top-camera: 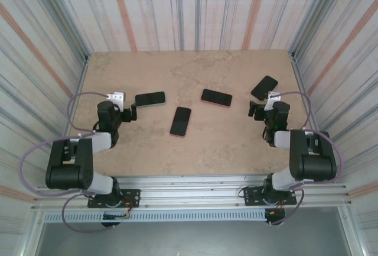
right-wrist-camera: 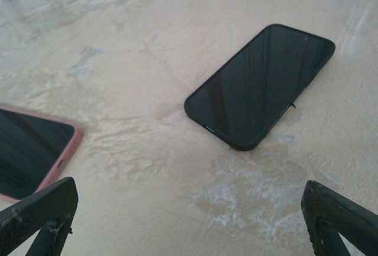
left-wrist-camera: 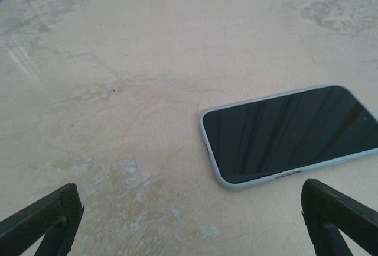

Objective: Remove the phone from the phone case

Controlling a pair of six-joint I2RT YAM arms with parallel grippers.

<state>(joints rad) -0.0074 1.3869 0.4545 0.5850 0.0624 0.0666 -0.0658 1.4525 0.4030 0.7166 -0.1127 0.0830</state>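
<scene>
The phone in the pale blue-green case [top-camera: 150,99] is lying lengthwise along my left gripper's opening. Next, my left gripper turns crosswise and clamps onto the case's long edges [left-wrist-camera: 295,172].
Several phones lie screen up on the tan table. A phone in a pale blue-green case [top-camera: 150,98] [left-wrist-camera: 289,132] rests just ahead and right of my left gripper [top-camera: 118,109] [left-wrist-camera: 190,208], which is open and empty. A phone in a black case [top-camera: 264,87] [right-wrist-camera: 260,84] lies ahead of my right gripper [top-camera: 266,107] [right-wrist-camera: 188,208], also open with only bare table between its fingertips. A phone in a pink-red case [top-camera: 216,97] [right-wrist-camera: 29,149] sits left of the right gripper.
Another dark phone with a reddish case [top-camera: 181,120] lies near the table's middle between the two arms. Striped walls [top-camera: 189,7] enclose the table on three sides. Both arms are folded low near the front edge [top-camera: 189,176].
</scene>
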